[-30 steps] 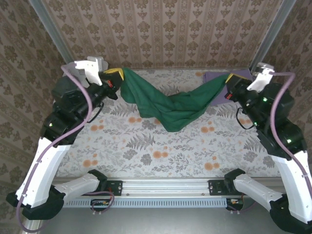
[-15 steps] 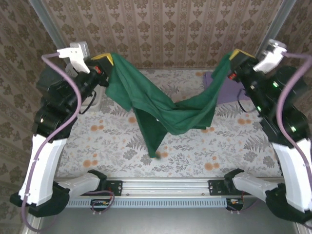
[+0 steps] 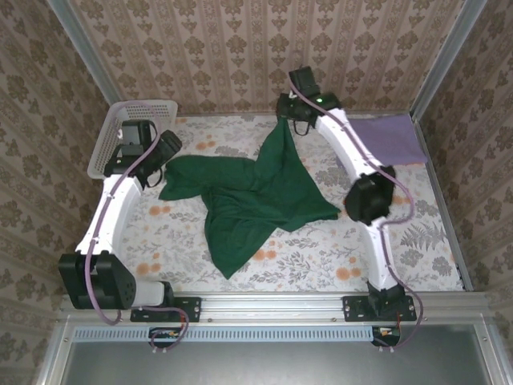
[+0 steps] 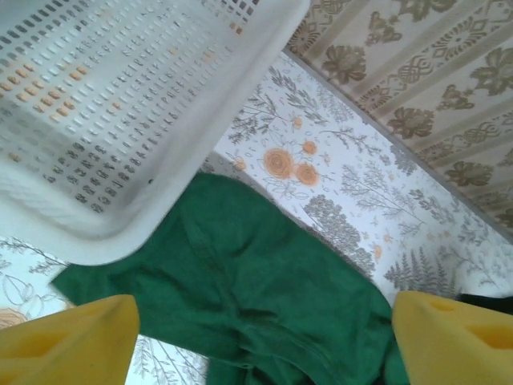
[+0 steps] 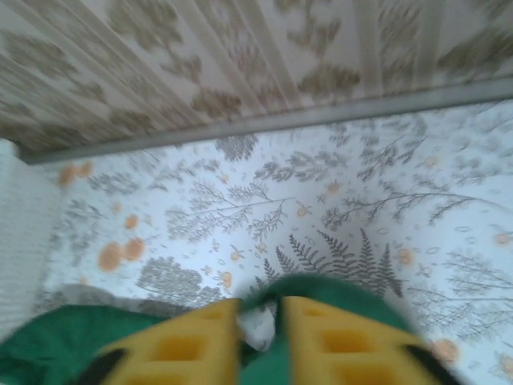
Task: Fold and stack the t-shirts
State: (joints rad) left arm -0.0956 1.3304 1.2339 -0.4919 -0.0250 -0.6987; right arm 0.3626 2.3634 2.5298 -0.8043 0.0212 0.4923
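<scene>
I can see the dark green t-shirt bunched up below its raised far corner (image 3: pixel 280 131), so next I let go of that corner with my right gripper and grab the t-shirt's middle fold (image 3: pixel 256 170) with my left gripper.
The dark green t-shirt (image 3: pixel 248 196) lies spread and rumpled across the middle of the table. Its far corner rises in a peak to my right gripper (image 3: pixel 286 120) at the back centre. In the right wrist view the yellow fingers (image 5: pixel 200 337) stand slightly apart. The green cloth (image 5: pixel 345 293) arches over the tips of my right gripper (image 5: pixel 259 309). My left gripper (image 3: pixel 166 147) hovers at the shirt's left edge, its jaws wide open. Green shirt (image 4: pixel 264 273) lies below my left gripper (image 4: pixel 264 321), with nothing held. The lilac t-shirt (image 3: pixel 389 136) lies flat at the back right.
A white lattice basket (image 3: pixel 132 128) stands at the back left, close beside my left gripper; its wall (image 4: pixel 104 120) looms just above the left fingers. The patterned wall runs along the table's far edge behind my right gripper. Flowered table cloth (image 3: pixel 361 257) shows at the front right.
The green shirt, held up between both grippers before, has dropped onto the table. My left gripper has let go and opened wide. My right arm has stretched to the back centre and its jaws have parted.
</scene>
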